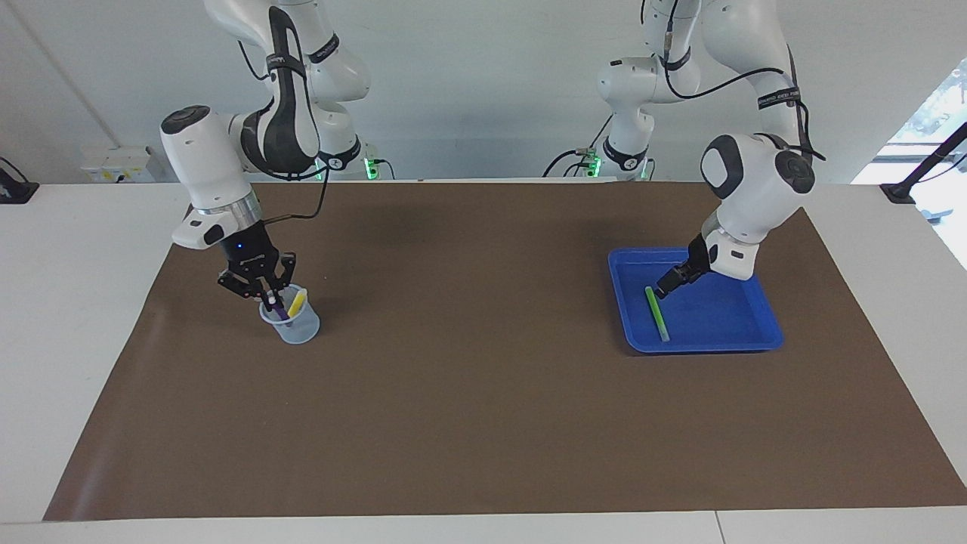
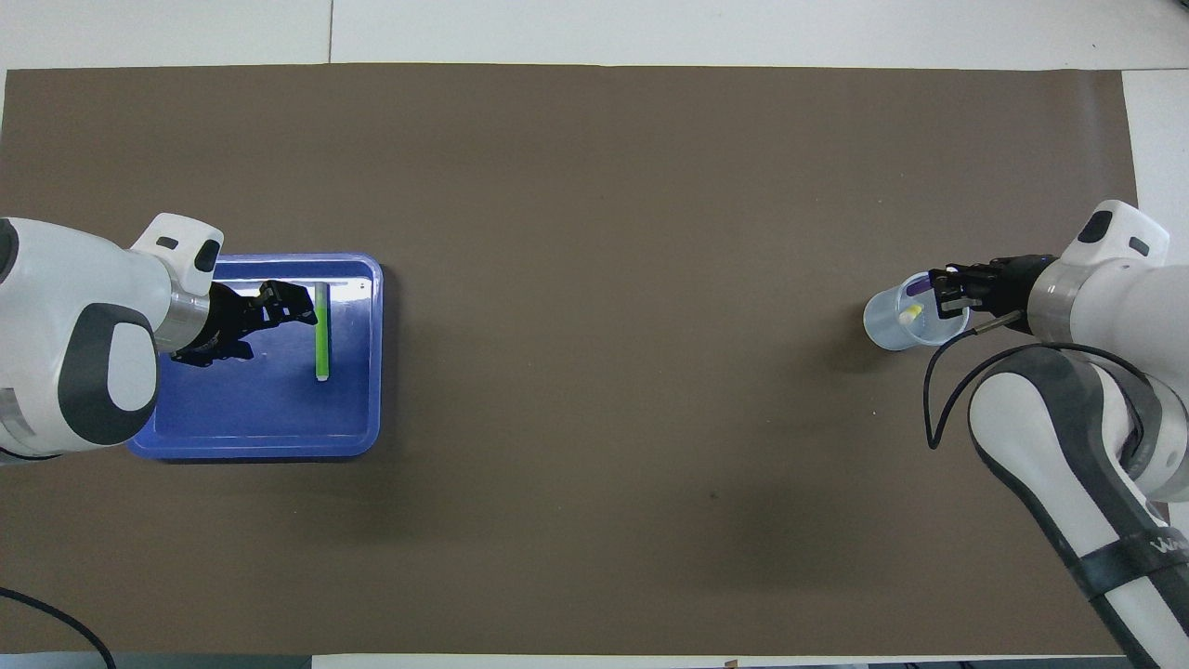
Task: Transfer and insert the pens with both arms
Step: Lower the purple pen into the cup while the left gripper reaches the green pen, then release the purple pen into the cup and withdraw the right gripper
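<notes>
The blue tray's bottom [image 2: 262, 401] looks bare around the lone green pen [image 2: 322, 333], so I expect the tray to be empty when I take the pen out.
A green pen [image 1: 656, 313] [image 2: 322, 330] lies flat in the blue tray [image 1: 702, 346] [image 2: 251, 451] toward the left arm's end of the table. My left gripper [image 1: 663, 289] [image 2: 286, 314] hangs low over the tray, open, beside the pen's end away from its pale tip, holding nothing. Toward the right arm's end stands a clear cup [image 1: 300, 328] [image 2: 887, 327]. A yellow pen [image 1: 296, 304] [image 2: 915, 312] leans inside it. My right gripper [image 1: 269, 293] [image 2: 938, 290] is at the cup's mouth, shut on the top of the purple pen [image 1: 278, 310] [image 2: 915, 289], whose lower part is in the cup.
A brown mat [image 1: 483, 393] covers the white table, and both the tray and the cup stand on it. The bases of my two arms with green lights stand at the robots' edge of the table.
</notes>
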`<state>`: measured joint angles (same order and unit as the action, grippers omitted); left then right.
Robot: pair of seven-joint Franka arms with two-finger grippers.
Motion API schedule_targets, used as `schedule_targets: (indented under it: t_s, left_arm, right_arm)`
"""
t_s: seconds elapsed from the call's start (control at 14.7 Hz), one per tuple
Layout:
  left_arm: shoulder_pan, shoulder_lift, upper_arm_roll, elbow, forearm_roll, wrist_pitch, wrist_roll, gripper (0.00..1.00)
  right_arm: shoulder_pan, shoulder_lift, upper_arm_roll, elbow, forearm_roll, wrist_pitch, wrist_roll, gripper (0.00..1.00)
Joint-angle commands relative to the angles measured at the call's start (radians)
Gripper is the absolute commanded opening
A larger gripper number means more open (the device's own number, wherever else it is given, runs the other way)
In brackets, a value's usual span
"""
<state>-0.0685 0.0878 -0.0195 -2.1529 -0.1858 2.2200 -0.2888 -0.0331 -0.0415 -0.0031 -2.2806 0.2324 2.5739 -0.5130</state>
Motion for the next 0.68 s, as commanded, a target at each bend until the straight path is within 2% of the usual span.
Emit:
schedule_targets:
  t_s: [0.0,0.27,0.34,0.41,0.54,0.61]
  left_arm:
    - [-0.007,0.049,-0.002,0.013,0.049,0.052,0.144,1.00]
    - [-0.039,0.108,-0.002,0.013,0.106,0.099,0.206,0.98]
    - [-0.039,0.113,-0.002,0.014,0.106,0.099,0.206,0.95]
    - [-0.039,0.113,-0.002,0.013,0.108,0.099,0.206,0.92]
    - [-0.040,0.115,-0.002,0.011,0.108,0.099,0.206,0.87]
    - [-0.045,0.116,-0.002,0.011,0.109,0.099,0.206,0.83]
  right_arm:
    - [-0.004,0.005,0.002,-0.026,0.024,0.048,-0.010,0.00]
    - [-0.004,0.014,0.002,-0.027,0.024,0.063,-0.010,0.00]
    - [-0.004,0.015,0.002,-0.025,0.024,0.063,-0.009,0.21]
    - [-0.004,0.015,0.002,-0.023,0.024,0.063,-0.007,0.57]
    - [-0.004,0.018,0.002,-0.013,0.022,0.061,-0.006,0.83]
    - [-0.004,0.018,0.002,-0.004,0.022,0.061,-0.002,0.91]
